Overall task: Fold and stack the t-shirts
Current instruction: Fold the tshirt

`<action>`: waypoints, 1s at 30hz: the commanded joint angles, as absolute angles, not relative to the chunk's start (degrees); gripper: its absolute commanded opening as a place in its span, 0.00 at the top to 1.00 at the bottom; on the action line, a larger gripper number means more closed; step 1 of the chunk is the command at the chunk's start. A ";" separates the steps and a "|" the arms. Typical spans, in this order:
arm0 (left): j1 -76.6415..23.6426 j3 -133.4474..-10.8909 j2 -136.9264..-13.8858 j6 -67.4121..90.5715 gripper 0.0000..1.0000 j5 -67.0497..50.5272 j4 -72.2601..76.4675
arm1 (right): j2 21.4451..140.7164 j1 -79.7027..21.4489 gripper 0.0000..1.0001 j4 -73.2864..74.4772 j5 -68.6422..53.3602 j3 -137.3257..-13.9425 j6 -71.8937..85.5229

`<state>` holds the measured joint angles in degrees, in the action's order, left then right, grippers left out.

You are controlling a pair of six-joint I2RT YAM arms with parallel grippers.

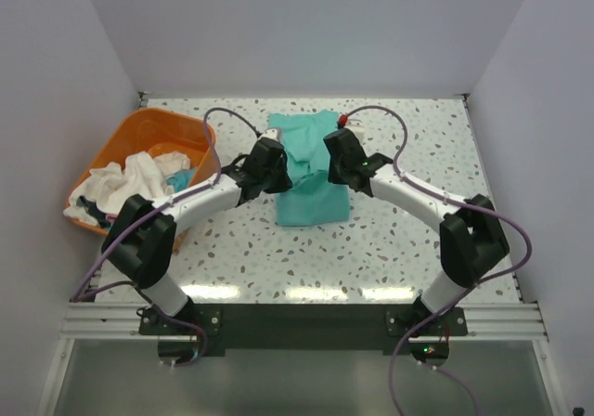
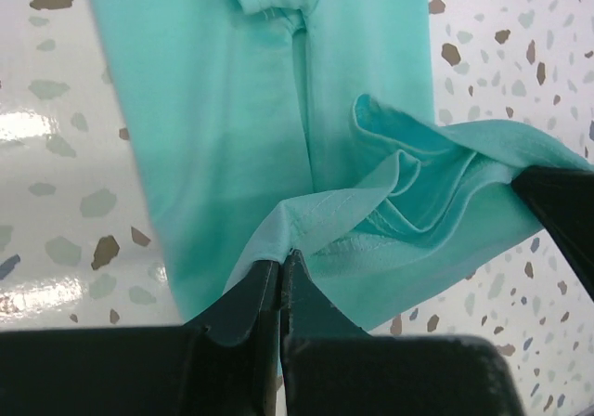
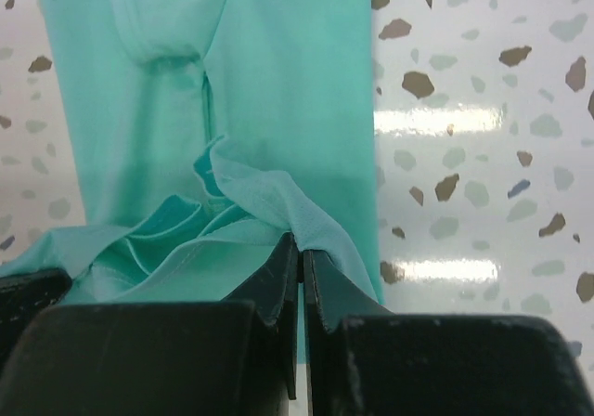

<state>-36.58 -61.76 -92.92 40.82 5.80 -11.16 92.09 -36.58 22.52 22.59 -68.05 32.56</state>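
Note:
The lifted hem (image 1: 312, 181) is in line with both edges of the teal t-shirt. My right gripper should keep lowering the hem forward until it touches the t-shirt's strip (image 1: 316, 156), then let go.
A teal t-shirt (image 1: 309, 170) lies as a long folded strip in the middle of the speckled table. My left gripper (image 1: 276, 176) is shut on its left edge, and my right gripper (image 1: 336, 172) is shut on its right edge. Both hold the cloth lifted, so it hangs bunched between them. In the left wrist view the pinched hem (image 2: 306, 221) rises from the closed fingers (image 2: 278, 286). In the right wrist view a fold of the shirt (image 3: 269, 198) is pinched at the closed fingertips (image 3: 299, 258).
An orange basket (image 1: 125, 147) at the left holds white shirts (image 1: 130, 179) and a bit of blue cloth. White walls close the table at the back and both sides. Purple cables loop above both arms.

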 commanded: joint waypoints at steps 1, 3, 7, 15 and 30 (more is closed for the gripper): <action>-35.16 -65.64 -95.53 38.50 1.00 5.10 -9.49 | 97.62 -34.98 1.00 20.74 20.74 -73.99 28.74; -34.28 -66.62 -97.29 38.32 1.00 5.19 -9.58 | 99.57 -34.37 1.00 20.74 20.31 -75.49 28.39; -32.70 -68.81 -100.27 37.79 1.00 5.36 -8.97 | 104.06 -33.22 1.00 20.57 20.30 -78.91 28.21; -30.32 -74.17 -105.99 36.30 1.00 4.22 -9.22 | 111.08 -31.55 1.00 21.17 20.39 -84.63 27.60; -28.21 -76.91 -106.62 34.54 0.00 3.25 -7.91 | 116.37 -29.79 0.20 28.55 19.16 -94.83 28.56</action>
